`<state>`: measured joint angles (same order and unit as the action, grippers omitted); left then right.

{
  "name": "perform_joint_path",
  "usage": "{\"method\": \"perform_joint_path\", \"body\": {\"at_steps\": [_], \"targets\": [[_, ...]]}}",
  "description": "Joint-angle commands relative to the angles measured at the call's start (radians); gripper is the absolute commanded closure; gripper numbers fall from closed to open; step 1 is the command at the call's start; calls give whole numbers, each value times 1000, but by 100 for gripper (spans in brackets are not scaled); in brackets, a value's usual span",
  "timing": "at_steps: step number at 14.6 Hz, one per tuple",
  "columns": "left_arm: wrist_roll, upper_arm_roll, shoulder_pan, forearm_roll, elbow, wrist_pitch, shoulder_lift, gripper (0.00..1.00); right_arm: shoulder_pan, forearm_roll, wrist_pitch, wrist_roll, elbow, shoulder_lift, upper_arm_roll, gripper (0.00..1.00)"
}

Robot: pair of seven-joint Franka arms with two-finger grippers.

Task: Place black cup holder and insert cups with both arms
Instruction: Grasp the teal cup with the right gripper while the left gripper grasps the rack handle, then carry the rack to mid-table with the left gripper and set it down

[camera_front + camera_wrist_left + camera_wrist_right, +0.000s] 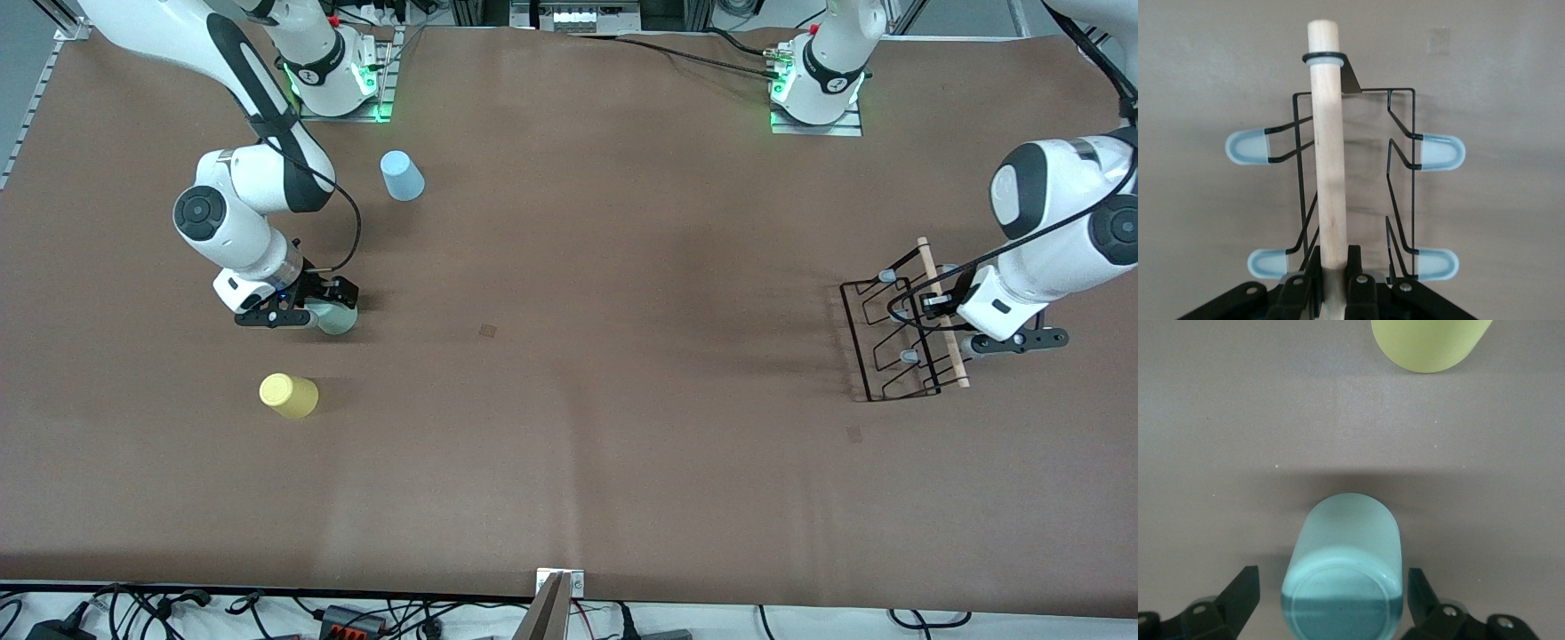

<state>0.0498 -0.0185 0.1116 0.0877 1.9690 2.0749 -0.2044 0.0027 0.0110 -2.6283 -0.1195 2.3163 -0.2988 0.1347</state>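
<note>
The black cup holder (892, 340) is far away from the grey-green cup, so my left gripper should first carry the holder to the middle (579, 293), and then my right gripper will put the cup in.
The black cup holder (889, 348) stands at the left arm's end of the table, its wooden rod (942, 311) on top. My left gripper (946, 308) is shut on that rod; in the left wrist view the gripper (1336, 263) clamps the rod (1328, 147), with light-blue-tipped prongs (1248, 147) on both sides. My right gripper (320, 311) is open around the grey-green cup (339, 318), which stands on the table; in the right wrist view the fingers (1241, 590) flank the cup (1345, 547) with small gaps. The yellow cup (289, 396) stands nearer to the front camera and shows in the right wrist view (1428, 343). The light blue cup (402, 175) stands farther from the front camera.
The brown table cover (569, 267) spans the whole surface. The arm bases (338, 80) stand along the table's far edge. Cables and plugs (347, 618) lie along the front edge.
</note>
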Motion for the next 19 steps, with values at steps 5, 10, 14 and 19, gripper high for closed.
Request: {"method": "perform_joint_path", "body": {"at_steps": [5, 10, 14, 19], "targets": [[37, -219, -9, 14, -167, -133, 10, 99, -4, 12, -24, 1, 9, 17, -3, 58], [177, -457, -36, -5, -174, -128, -55, 99, 2, 11, 7, 4, -15, 79, -1, 70], [451, -480, -235, 0, -312, -119, -191, 99, 25, 9, 157, 3, -78, 147, 0, 70], [608, -471, -413, 7, -501, -113, -384, 99, 80, 9, 278, -121, -164, 178, 5, 70]]}}
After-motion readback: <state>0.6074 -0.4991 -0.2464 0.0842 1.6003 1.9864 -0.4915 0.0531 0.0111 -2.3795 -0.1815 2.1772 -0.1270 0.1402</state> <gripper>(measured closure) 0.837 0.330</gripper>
